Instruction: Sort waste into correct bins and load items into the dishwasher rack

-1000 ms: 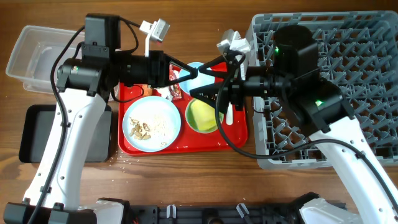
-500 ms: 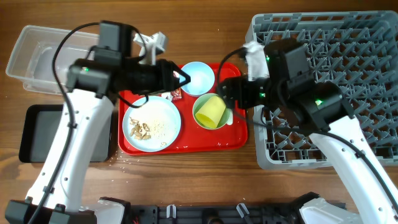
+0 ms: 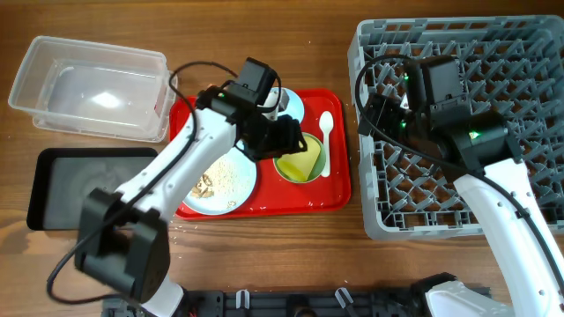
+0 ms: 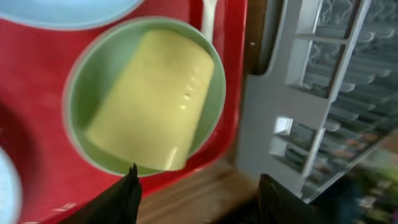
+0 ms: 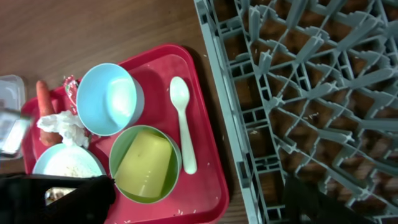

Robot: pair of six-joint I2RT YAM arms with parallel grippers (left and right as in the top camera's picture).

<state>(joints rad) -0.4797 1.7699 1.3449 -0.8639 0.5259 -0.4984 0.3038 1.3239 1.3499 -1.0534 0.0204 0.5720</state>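
Note:
I should lift the yellow-green cup [image 3: 298,165] out with my left gripper and hand it to my right gripper before loading the rack, because the cup is slanted inside the pale green bowl [image 3: 315,165].
On the red tray, a pale green bowl [image 4: 81,93] holds a yellow-green cup [image 4: 152,99] lying on its side. My left gripper [image 4: 199,199] hovers open just above and beside it, nothing between its fingers. A white spoon [image 5: 182,124] lies to the right of the bowl, and a pale blue bowl [image 5: 109,98] stands behind it. The carrot [image 5: 42,102], tissue [image 5: 65,127] and wrapper [image 5: 70,87] sit at the tray's far left, next to the blue plate [image 3: 231,180] with crumbs [image 3: 204,185]. My right gripper [image 5: 193,202] is wide open and empty over the grey rack's [image 3: 493,132] left edge.
The red tray [image 3: 264,204] lies between the rack and the two bins. A clear tub [image 3: 92,88] stands at the back left. The black tray [image 3: 88,189] lies in front of it. My left arm crosses above the plate.
My left arm has swung right, from the blue bowl to above the green bowl, and its jaws have opened. My right arm has drawn back from the tray to the rack, opening wider.

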